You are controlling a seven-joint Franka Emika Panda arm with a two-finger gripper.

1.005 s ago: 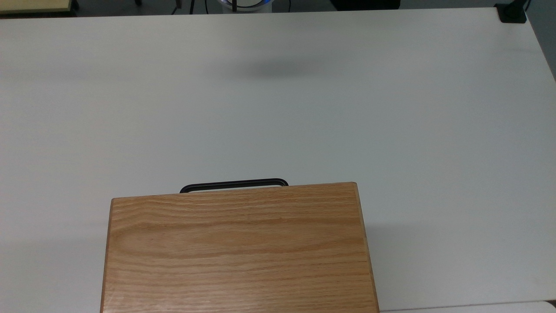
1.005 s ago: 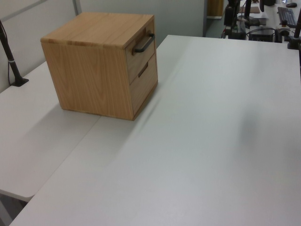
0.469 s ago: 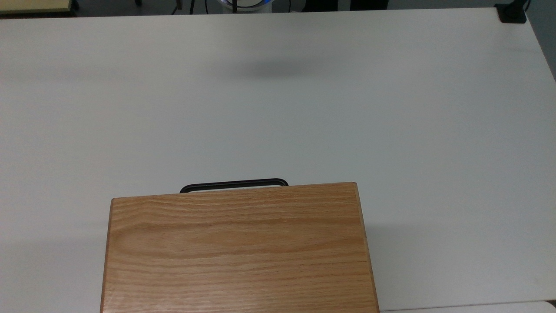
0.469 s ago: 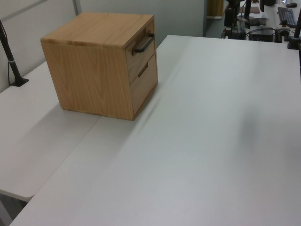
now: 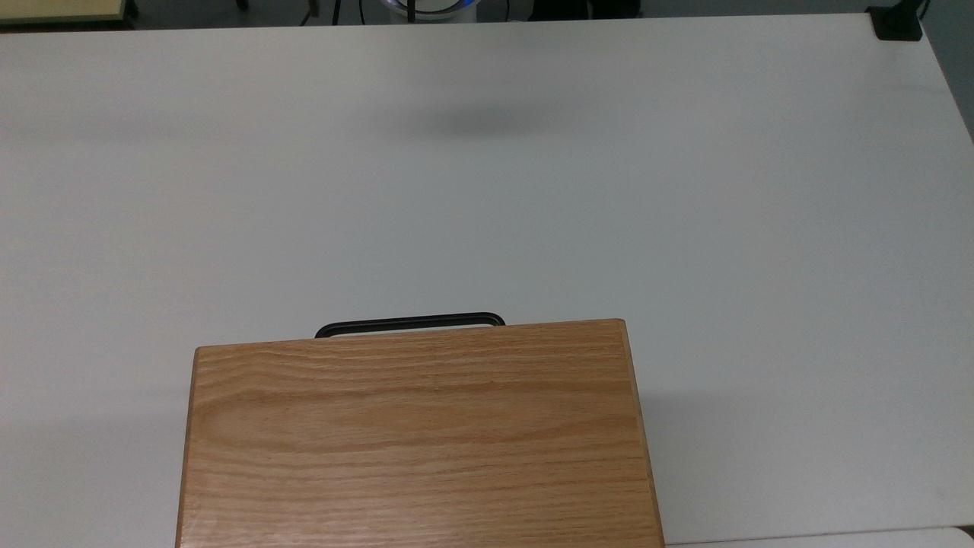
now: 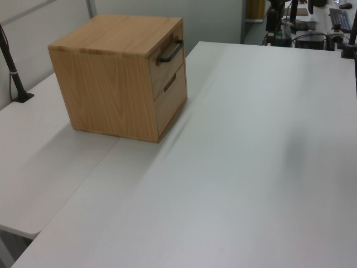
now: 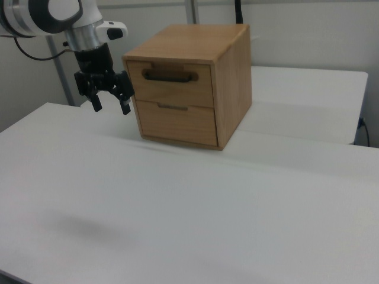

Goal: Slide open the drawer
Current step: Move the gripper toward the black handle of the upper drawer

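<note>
A seam separates the drawer's front [image 6: 166, 68] from the lower drawer. The drawer will therefore slide far out alone when I pull the bar.
The drawer [image 7: 172, 89] is the upper one in a light oak cabinet [image 5: 415, 434], and its front sits flush with the cabinet. Its thin black bar handle [image 7: 170, 76] runs across the front. The handle [image 5: 411, 323] pokes out past the cabinet top in the top view and shows at the cabinet's upper edge [image 6: 170, 51] in the left view. My gripper [image 7: 111, 105] hangs in the air at the right view's left of the cabinet, pointing down. It is open, holds nothing, and is apart from the handle.
A lower drawer [image 7: 174, 121] with a slot pull sits under the task drawer. The cabinet stands on a white table [image 5: 487, 190] with wide bare surface in front of it. A black post [image 6: 12, 67] stands beside the cabinet, and a black clamp [image 5: 898, 23] sits at the table corner.
A dark shape at the far table edge in the top view has slid to the top view's left. The cabinet and drawer have not moved.
</note>
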